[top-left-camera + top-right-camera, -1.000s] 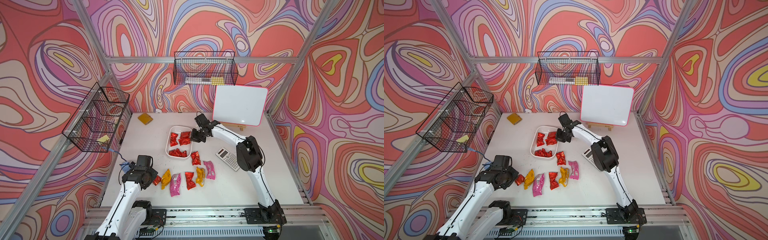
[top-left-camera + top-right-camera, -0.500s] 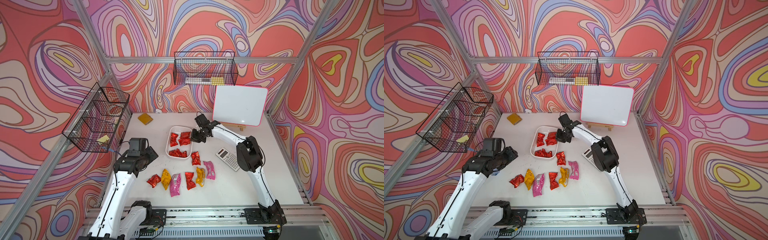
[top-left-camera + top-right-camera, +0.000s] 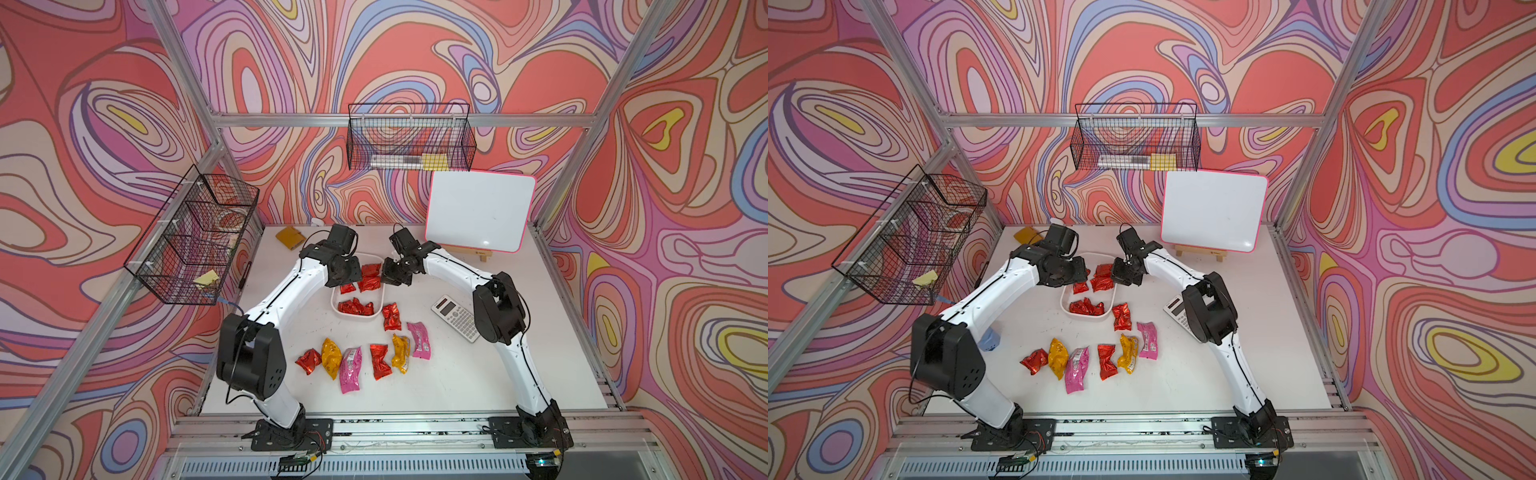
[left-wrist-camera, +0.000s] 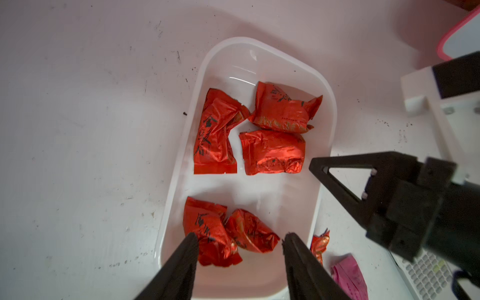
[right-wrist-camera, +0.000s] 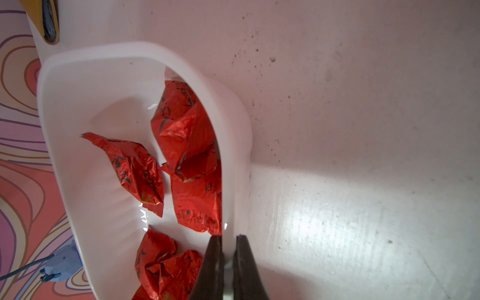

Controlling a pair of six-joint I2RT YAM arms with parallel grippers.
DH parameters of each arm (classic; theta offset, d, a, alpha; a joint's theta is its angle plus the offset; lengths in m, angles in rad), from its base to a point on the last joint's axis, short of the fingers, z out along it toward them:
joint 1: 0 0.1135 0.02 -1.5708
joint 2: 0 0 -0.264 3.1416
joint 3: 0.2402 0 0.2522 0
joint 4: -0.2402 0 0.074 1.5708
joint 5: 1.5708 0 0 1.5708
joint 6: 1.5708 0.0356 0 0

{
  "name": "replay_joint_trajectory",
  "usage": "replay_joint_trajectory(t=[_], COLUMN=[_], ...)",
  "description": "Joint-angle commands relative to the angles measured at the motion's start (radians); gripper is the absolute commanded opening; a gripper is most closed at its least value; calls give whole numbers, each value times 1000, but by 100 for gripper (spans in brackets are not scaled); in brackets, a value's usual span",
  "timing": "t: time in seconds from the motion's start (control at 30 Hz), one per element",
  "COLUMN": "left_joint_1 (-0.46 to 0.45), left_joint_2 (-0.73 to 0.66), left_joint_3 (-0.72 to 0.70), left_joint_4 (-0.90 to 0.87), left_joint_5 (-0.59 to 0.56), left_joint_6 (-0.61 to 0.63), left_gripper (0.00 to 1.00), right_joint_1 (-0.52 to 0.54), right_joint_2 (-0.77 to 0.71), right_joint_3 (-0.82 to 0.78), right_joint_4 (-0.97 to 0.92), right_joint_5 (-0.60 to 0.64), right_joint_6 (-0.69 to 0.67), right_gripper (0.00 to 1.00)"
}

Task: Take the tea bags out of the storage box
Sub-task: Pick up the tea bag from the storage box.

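The wrapper of the red tea bag (image 4: pixel 215 137) should buckle and fold at my left gripper when I lift the tea bag, because slack creases (image 4: pixel 231 118) already pinch its far end.
The white storage box (image 3: pixel 335 306) sits mid-table and holds several red tea bags (image 4: pixel 272 152). My left gripper (image 4: pixel 239 239) hovers open over the box's left side, towards the back, above a single red tea bag (image 4: pixel 207 228) without touching it. My right gripper (image 5: pixel 228 237) is shut on the box's right rim (image 5: pixel 233 155), seen in a top view beside the box (image 3: pixel 395 276). More tea bags lie on the table in front of the box: red (image 3: pixel 308 360), orange (image 3: pixel 331 358), pink (image 3: pixel 351 370) and others up to a red one (image 3: pixel 391 316).
A calculator (image 3: pixel 455 318) lies right of the box, under the right arm. A whiteboard (image 3: pixel 478 216) leans at the back right. A mustard pad (image 3: pixel 291 237) lies at the back left. Wire baskets hang on the back wall (image 3: pixel 409 143) and the left wall (image 3: pixel 195 237).
My left arm has let go of a red tea bag at the front left and swung back over the box, with its jaws now open. The right arm has not moved.
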Motion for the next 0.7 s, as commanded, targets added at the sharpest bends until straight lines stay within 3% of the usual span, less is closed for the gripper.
replay_joint_trajectory(t=[0.0, 0.4, 0.67], left_joint_1=[-6, -8, -8], left_joint_2=[103, 375, 456], left_joint_3=[67, 237, 256], left_joint_4=[-25, -74, -61], left_joint_5=[-51, -177, -194], left_joint_6=[35, 97, 94], left_gripper=[57, 51, 35], right_joint_1=[1, 1, -1], right_joint_2=[-28, -15, -2], right_joint_3=[-18, 0, 29], right_joint_4=[-37, -60, -82], right_joint_5=[15, 20, 18], right_joint_6=[12, 16, 9], right_gripper=[5, 5, 5])
